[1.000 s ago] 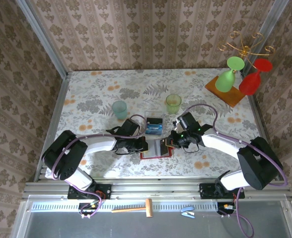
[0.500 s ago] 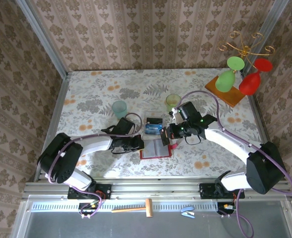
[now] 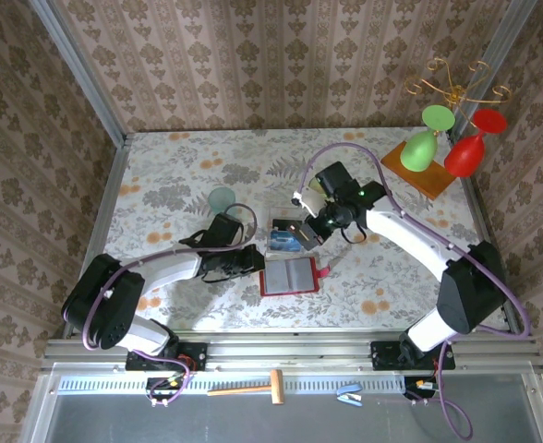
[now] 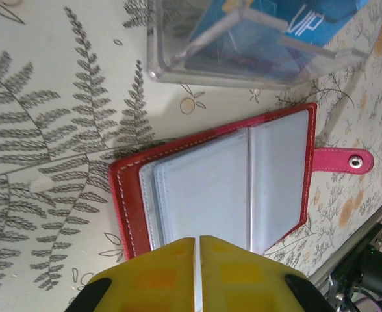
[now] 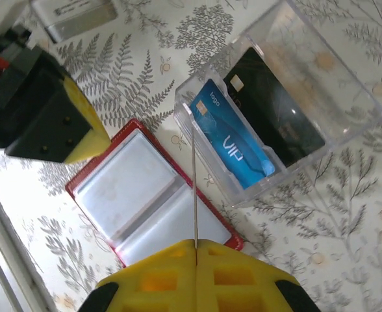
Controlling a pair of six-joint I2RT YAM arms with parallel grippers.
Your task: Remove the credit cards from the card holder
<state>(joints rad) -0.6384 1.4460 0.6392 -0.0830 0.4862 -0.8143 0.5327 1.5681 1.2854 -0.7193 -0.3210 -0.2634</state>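
I should keep moving my right gripper to the open plastic box and let go above the dark card (image 5: 274,108), because the thin credit card (image 5: 194,188) is clear of the grey pockets.
The red card holder (image 3: 290,275) lies open and flat, its grey pockets (image 4: 223,188) facing up, also below in the right wrist view (image 5: 139,195). My right gripper (image 5: 196,246) is shut on a thin credit card (image 5: 195,182) seen edge-on, held above the near wall of the clear plastic box (image 5: 321,140). In the box lie a blue card (image 5: 233,146) and a dark card (image 5: 275,110). From above, my right gripper (image 3: 313,231) hangs beside the box (image 3: 287,235). My left gripper (image 4: 197,242) is slightly open at the holder's left edge (image 3: 256,263), nothing showing between its fingers.
A teal cup (image 3: 222,197) stands behind my left arm. A wooden board (image 3: 419,171) at the back right carries a green glass (image 3: 421,148) and a red glass (image 3: 465,152) under a gold rack (image 3: 456,88). A hammer (image 3: 248,388) lies on the front rail.
My right gripper has risen from the card holder with the card and swung back and left to the clear box. My left gripper has drawn left, off the holder's middle to its edge.
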